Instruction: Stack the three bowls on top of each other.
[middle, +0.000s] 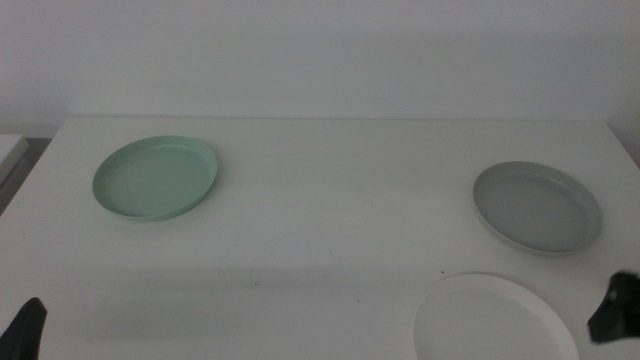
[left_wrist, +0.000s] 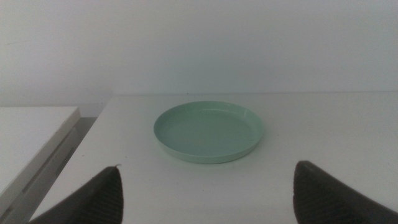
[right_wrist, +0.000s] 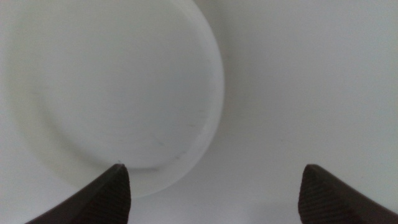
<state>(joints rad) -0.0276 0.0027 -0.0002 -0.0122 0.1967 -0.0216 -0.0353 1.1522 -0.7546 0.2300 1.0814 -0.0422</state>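
Observation:
The grey bowl (middle: 537, 207) has the white bowl's wide, round shape (middle: 494, 322) too. It will cover the white bowl almost completely when I stack them.
Three shallow bowls lie apart on the white table (middle: 320, 220). The mint green bowl (middle: 156, 177) rests at the far left and fills the middle of the left wrist view (left_wrist: 208, 132). At the right sits the grey bowl (middle: 537, 207). The white bowl (middle: 495, 320) lies at the front right, cut by the picture's edge. My left gripper (left_wrist: 208, 193) is open, low at the front left corner (middle: 22, 330), well short of the green bowl. My right gripper (right_wrist: 211, 193) is open just above the white bowl (right_wrist: 112, 93), near its rim, showing as a dark tip (middle: 615, 310).
A pale wall stands behind the table's far edge. A lower white surface (left_wrist: 31, 137) lies beyond the table's left edge. Bare tabletop spreads between the green bowl and the other two.

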